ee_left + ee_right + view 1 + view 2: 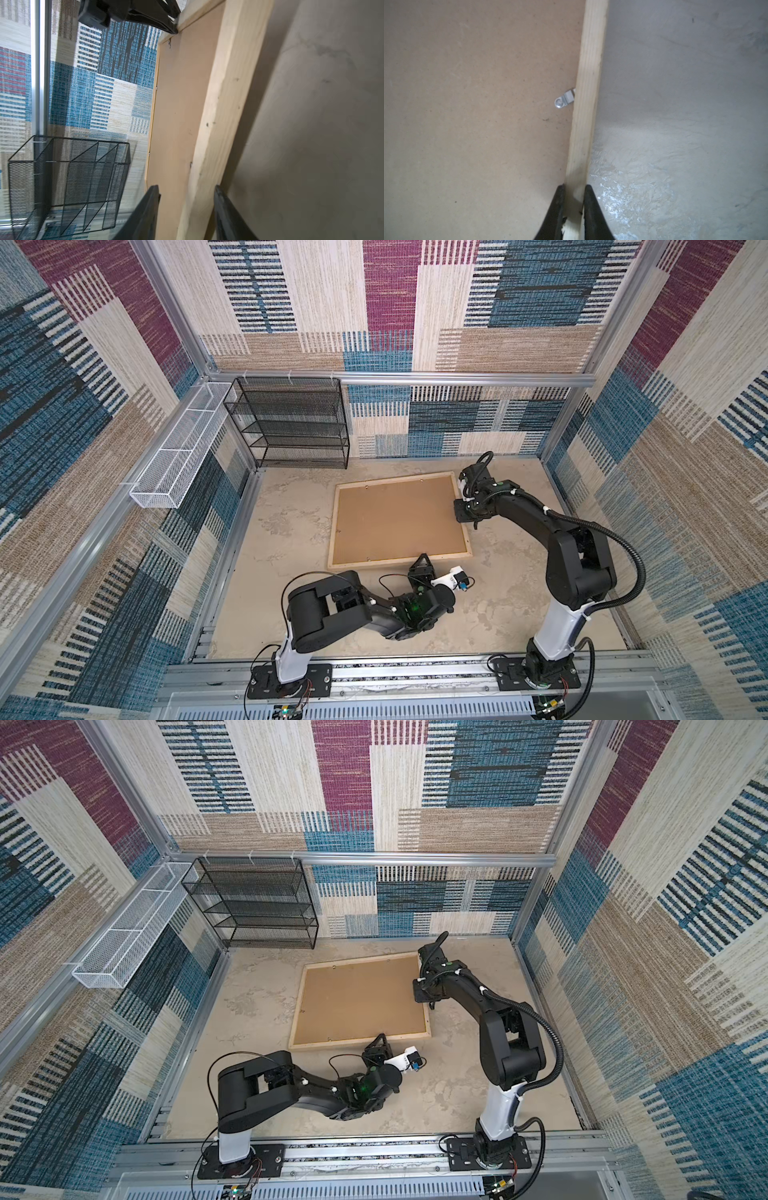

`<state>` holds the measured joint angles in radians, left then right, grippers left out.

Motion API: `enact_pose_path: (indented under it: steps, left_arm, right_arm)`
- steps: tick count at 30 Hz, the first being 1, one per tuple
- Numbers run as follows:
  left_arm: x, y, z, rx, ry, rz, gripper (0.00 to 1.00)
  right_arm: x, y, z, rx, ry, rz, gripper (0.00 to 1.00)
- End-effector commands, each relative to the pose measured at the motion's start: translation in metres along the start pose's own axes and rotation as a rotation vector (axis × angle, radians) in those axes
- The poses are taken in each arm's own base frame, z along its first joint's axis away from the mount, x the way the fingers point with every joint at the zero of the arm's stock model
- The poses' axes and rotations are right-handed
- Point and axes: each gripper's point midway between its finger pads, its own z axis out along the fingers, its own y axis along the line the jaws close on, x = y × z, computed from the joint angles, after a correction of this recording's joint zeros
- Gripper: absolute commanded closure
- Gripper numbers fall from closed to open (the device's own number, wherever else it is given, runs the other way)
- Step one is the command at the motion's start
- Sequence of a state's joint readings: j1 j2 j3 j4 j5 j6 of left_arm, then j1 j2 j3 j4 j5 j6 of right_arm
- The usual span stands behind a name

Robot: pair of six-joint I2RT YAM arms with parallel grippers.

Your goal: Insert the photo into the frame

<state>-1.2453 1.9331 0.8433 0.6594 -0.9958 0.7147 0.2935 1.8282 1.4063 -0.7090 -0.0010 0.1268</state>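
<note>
My left gripper should square its open fingers to the frame's near bar, which is crooked to them, and grip closer to the bar's middle before tilting the frame up.
The frame lies back-up on the table in both top views, its pale wood bars around a brown backing board. The photo is hidden. My right gripper is shut on the frame's right bar; in the right wrist view its jaws pinch the wood, just short of a small metal tab. My left gripper sits at the near bar towards the right corner. In the left wrist view it stands open astride that bar, one finger over the backing and one at the outer edge.
A black mesh shelf stands against the back wall at the left, also seen in the left wrist view. A white mesh basket hangs on the left wall rail. The beige table shows bare to the left of the frame.
</note>
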Motion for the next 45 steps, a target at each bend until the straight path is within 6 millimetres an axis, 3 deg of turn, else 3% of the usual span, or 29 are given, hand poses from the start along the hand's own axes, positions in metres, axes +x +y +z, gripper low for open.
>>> enact_pose_path:
  steps: [1,8,26,30,37,42,45]
  left_arm:
    - [0.016,-0.021,-0.002,0.105,0.039,0.009,0.54]
    - [0.020,-0.032,0.005,0.103,0.057,0.061,0.54]
    - [0.031,0.005,0.033,-0.025,0.103,0.033,0.51]
    - [0.029,0.007,0.034,-0.029,0.101,0.034,0.57]
    - [0.028,0.011,0.033,-0.040,0.105,0.037,0.84]
    - [0.027,0.015,0.035,-0.075,0.107,0.046,0.90]
    - [0.026,0.014,0.037,-0.085,0.113,0.057,0.95]
  right_arm:
    - [-0.006,0.005,-0.006,-0.025,-0.018,-0.030,1.00]
    - [-0.004,0.005,-0.009,-0.025,-0.013,-0.031,1.00]
    - [0.001,0.006,-0.008,-0.032,-0.005,-0.035,1.00]
    - [0.001,0.005,-0.008,-0.028,-0.005,-0.034,1.00]
    - [0.001,0.004,-0.008,-0.021,-0.008,-0.032,1.00]
    - [0.000,0.002,-0.009,-0.011,-0.012,-0.027,1.00]
    - [-0.002,0.001,-0.012,-0.005,-0.027,-0.022,0.87]
